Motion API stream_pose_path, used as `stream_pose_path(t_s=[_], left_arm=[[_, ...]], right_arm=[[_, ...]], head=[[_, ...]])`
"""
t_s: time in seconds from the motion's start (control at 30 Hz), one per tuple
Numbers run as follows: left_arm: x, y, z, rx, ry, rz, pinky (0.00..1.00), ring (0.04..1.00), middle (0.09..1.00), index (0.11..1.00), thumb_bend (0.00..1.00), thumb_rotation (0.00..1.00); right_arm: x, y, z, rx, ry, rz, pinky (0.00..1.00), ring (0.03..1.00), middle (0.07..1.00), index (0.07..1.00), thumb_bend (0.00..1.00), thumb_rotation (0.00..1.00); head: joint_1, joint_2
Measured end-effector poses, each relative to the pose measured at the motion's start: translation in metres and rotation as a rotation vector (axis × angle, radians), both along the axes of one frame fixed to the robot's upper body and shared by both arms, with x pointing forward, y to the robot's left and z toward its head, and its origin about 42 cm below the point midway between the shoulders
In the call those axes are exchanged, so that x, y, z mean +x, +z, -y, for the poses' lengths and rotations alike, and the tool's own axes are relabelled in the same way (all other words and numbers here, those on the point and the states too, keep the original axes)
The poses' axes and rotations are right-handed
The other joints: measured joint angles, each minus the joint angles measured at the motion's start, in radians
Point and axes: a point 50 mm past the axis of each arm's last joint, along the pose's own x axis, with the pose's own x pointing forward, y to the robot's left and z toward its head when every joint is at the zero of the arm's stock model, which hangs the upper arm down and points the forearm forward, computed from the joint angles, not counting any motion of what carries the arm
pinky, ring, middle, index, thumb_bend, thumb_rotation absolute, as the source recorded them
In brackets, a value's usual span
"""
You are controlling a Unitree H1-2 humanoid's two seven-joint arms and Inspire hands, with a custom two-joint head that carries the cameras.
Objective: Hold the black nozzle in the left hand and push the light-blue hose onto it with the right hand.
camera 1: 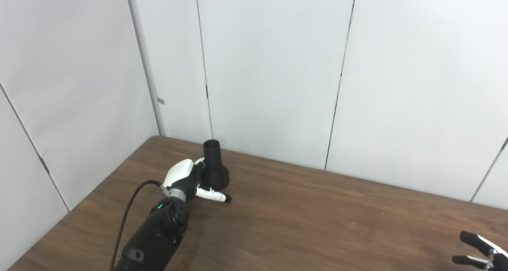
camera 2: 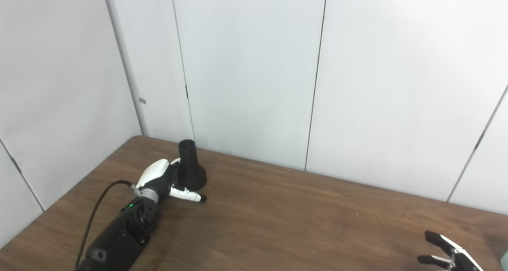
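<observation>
The light-blue hose will slip over the black nozzle's slim neck (camera 1: 212, 152) and stay upright when I push it, because the neck gets wider into the nozzle's base.
The black nozzle (camera 1: 214, 164) stands upright on its wide base at the far left of the wooden table (camera 1: 317, 223). My left hand (camera 1: 185, 179) is right against its left side. The thumb lies straight along the table in front of the base, and the fingers are hidden beside and behind the nozzle. The hand looks open, not closed on the nozzle. My right hand (camera 1: 482, 252) is at the bottom right corner, fingers apart and empty. A small pale-blue patch (camera 2: 504, 260) shows at the right edge; I cannot tell whether it is the hose.
White wall panels (camera 1: 270, 64) close off the table at the back and on the left. The nozzle stands near the back left corner. A black cable (camera 1: 127, 215) runs along my left forearm.
</observation>
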Motion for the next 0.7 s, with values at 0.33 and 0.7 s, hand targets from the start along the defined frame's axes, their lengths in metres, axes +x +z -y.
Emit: stream_pose_path(t_s=[0.33,0.7], left_arm=[[0.007,-0.014,0.005,-0.034,0.010,0.171,0.95,0.659,0.568,0.519,0.62,0.09],[0.017,-0.029,0.013,0.033,-0.038,0.272,0.87,0.589,0.505,0.475,0.52,0.00]], right_arm=[[-0.001,0.002,0.001,-0.002,-0.009,-0.009,0.49,0.660,0.837,0.796,0.57,0.00],[-0.003,0.007,0.001,0.001,-0.015,0.000,0.48,0.654,0.822,0.788,0.59,0.00]], head=[[-0.021,0.012],[-0.032,0.026]])
